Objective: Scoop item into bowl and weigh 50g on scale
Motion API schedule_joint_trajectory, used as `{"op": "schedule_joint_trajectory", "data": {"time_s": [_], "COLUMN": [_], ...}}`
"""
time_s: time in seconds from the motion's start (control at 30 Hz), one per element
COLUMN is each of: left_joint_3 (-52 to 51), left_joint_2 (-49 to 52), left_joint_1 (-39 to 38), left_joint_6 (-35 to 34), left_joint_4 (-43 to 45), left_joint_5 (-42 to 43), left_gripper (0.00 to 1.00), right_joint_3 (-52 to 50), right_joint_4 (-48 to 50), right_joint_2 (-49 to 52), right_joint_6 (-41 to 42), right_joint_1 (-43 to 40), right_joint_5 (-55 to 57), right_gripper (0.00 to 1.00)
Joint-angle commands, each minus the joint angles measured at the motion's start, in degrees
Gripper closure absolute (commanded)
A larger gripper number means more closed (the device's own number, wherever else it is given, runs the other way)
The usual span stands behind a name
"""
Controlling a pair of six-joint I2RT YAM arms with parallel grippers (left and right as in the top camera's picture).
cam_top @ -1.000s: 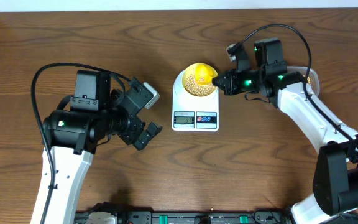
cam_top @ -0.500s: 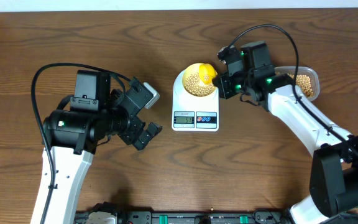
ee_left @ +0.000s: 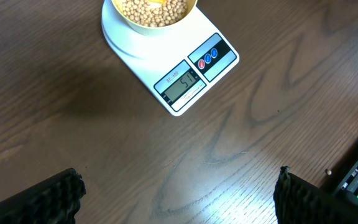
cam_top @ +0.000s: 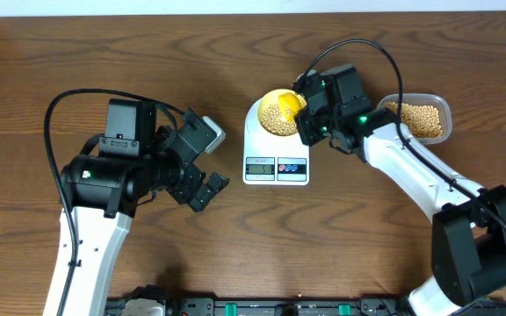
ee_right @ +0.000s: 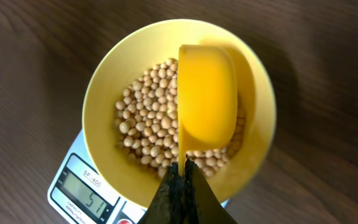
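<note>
I should use my right gripper to scoop some beans back out of the bowl (cam_top: 275, 121), because the scale display (cam_top: 260, 169) shows more than 50g with the scoop tipped over the bowl.
The pale yellow bowl (cam_top: 275, 112) sits on the white scale (cam_top: 276, 156) and holds many tan beans (ee_right: 145, 127). The scale display (ee_right: 86, 188) reads 51. My right gripper (cam_top: 310, 123) is shut on the handle of the bright yellow scoop (ee_right: 205, 99), which is turned on its side over the bowl's right half. In the left wrist view the bowl (ee_left: 151, 12) and the scale (ee_left: 188, 78) lie at the top. My left gripper (ee_left: 179, 193) is open and empty above bare table, left of the scale in the overhead view (cam_top: 202, 189).
A clear plastic container (cam_top: 422, 118) with more beans stands right of the scale. A dark rail runs along the table's front edge (cam_top: 262, 307).
My right gripper has swung left and turned, with the scoop still over the bowl's right half, uncovering the clear container. The left arm has not moved.
</note>
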Motion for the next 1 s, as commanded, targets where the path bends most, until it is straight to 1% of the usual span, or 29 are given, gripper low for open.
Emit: {"op": "schedule_joint_trajectory", "data": {"time_s": [0.0, 0.1, 0.37, 0.43, 0.77, 0.97], "left_joint_3": [-0.2, -0.2, -0.2, -0.2, -0.2, -0.2], "left_joint_2": [-0.09, -0.09, -0.09, -0.09, -0.09, -0.09], "left_joint_1": [0.2, 0.2, 0.2, 0.2, 0.2, 0.2], "left_joint_6": [0.37, 0.37, 0.37, 0.37, 0.37, 0.37], "left_joint_4": [-0.11, -0.11, -0.11, -0.11, -0.11, -0.11], "left_joint_5": [-0.33, -0.33, -0.33, -0.33, -0.33, -0.33], "left_gripper": [0.0, 0.01, 0.0, 0.0, 0.0, 0.0], "right_joint_3": [1.09, 1.09, 1.11, 1.11, 1.11, 1.11], "right_joint_4": [0.07, 0.26, 0.33, 0.35, 0.39, 0.59], "right_joint_2": [1.05, 1.05, 1.05, 1.03, 1.03, 1.03], "right_joint_6": [-0.81, -0.81, -0.7, 0.46, 6.51, 7.04], "right_joint_1": [1.18, 1.64, 1.6, 1.31, -4.35, -8.07], "right_joint_5": [0.57, -0.42, -10.08, -11.72, -19.26, -29.57], "right_gripper": [0.99, 0.99, 0.99, 0.99, 0.99, 0.99]}}
